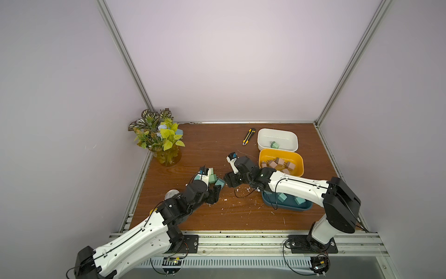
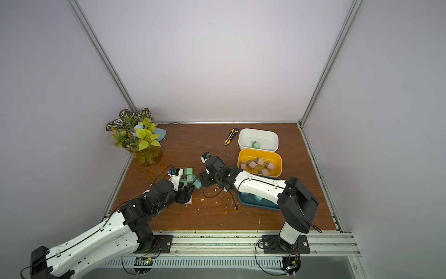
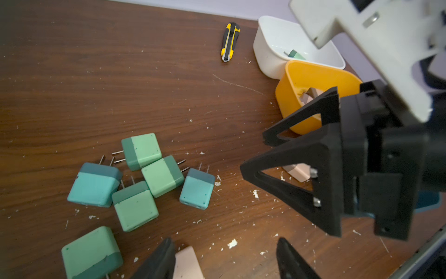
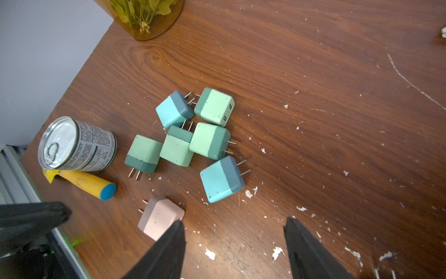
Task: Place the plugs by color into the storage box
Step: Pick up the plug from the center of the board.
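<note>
My left gripper should move away, because it is hovering close to the teal-blue plug (image 1: 220, 182) nearest my right gripper. My right gripper should take that plug (image 2: 197, 184) meanwhile.
Several mint green and teal-blue plugs (image 4: 210, 140) lie bunched on the wooden table (image 1: 241, 217), left of middle in both top views (image 2: 190, 175). One pale pink plug (image 4: 160, 217) lies just in front of them. My left gripper (image 3: 224, 241) is open, and the pink plug (image 3: 188, 263) rests beside one finger. My right gripper (image 4: 233, 219) is open over bare table, tips facing the bunch (image 1: 226, 180). The storage box is three tubs: white (image 1: 277, 131) holds one green plug, yellow (image 1: 299, 166) holds pink ones, dark teal (image 1: 301, 207) holds teal ones under my right arm.
A yellow-black utility knife (image 1: 249, 136) lies left of the white tub. A plant in an amber vase (image 1: 166, 154) stands at the back left. A tin can (image 4: 77, 145) and a yellow-handled tool (image 4: 89, 182) lie near the left edge. White crumbs dot the table.
</note>
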Action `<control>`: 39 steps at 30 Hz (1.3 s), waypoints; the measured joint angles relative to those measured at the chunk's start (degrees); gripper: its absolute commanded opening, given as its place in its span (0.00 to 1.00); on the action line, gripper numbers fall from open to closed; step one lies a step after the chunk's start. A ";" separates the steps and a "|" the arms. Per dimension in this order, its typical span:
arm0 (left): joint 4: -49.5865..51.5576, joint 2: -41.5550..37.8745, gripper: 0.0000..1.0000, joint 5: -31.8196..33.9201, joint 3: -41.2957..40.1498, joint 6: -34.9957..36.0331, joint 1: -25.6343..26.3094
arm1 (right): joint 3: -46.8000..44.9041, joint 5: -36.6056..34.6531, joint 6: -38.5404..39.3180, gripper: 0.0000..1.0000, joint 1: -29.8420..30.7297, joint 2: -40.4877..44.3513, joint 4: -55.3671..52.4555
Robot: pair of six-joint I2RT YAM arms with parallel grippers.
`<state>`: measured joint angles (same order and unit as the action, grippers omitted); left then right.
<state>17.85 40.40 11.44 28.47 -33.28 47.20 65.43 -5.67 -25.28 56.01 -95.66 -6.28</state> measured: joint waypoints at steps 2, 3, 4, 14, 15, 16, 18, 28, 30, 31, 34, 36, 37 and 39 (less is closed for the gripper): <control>-0.04 -0.59 0.68 0.83 -0.76 -0.17 0.00 | 0.96 0.00 0.33 0.74 0.31 -1.64 -0.07; -0.07 -0.96 0.69 1.36 -0.98 -0.24 0.00 | 1.51 0.00 0.44 0.74 0.52 -2.56 -0.09; -0.04 -1.40 0.69 1.92 -1.05 -0.39 0.00 | 2.05 0.02 0.55 0.74 0.66 -3.52 -0.13; -0.09 -8.07 0.69 7.10 -1.05 -1.05 0.00 | 7.63 0.04 2.71 0.74 2.71 -11.80 -0.92; -0.09 -8.41 0.69 7.32 -1.05 -1.11 0.00 | 8.35 0.02 2.99 0.74 3.02 -12.68 -1.07; -0.04 -8.57 0.69 7.45 -1.05 -1.22 0.00 | 9.07 0.00 3.30 0.74 3.32 -13.49 -1.31; -0.02 -8.59 0.69 7.56 -1.09 -1.46 0.00 | 10.62 -0.46 3.69 0.73 3.96 -15.13 -2.03; 0.22 -10.23 0.70 7.78 -2.03 -2.58 0.00 | 16.65 -7.82 2.54 0.67 5.38 -22.29 -8.11; 0.22 -10.45 0.70 7.80 -2.32 -2.58 0.00 | 16.85 -7.80 2.36 0.61 5.38 -23.37 -8.68; 0.22 -10.47 0.70 7.80 -2.45 -2.60 0.00 | 16.85 -7.82 2.27 0.59 5.38 -23.76 -8.92; 0.22 -10.45 0.70 7.76 -2.60 -2.58 0.00 | 17.07 -8.28 2.08 0.54 5.38 -23.89 -9.44; 0.20 -10.45 0.70 7.76 -2.60 -2.58 0.00 | 17.11 -8.76 1.90 0.52 5.38 -23.89 -9.70; 0.20 -10.40 0.70 7.76 -2.60 -2.58 0.00 | 17.11 -9.03 1.90 0.51 5.38 -23.89 -9.90; 0.17 -10.34 0.70 7.74 -2.62 -2.58 0.00 | 17.14 -9.18 1.88 0.50 5.38 -23.89 -10.05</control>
<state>18.02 30.06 19.18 25.85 -35.86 47.20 82.56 -14.85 -23.40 61.39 -119.55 -16.34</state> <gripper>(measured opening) 0.697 0.548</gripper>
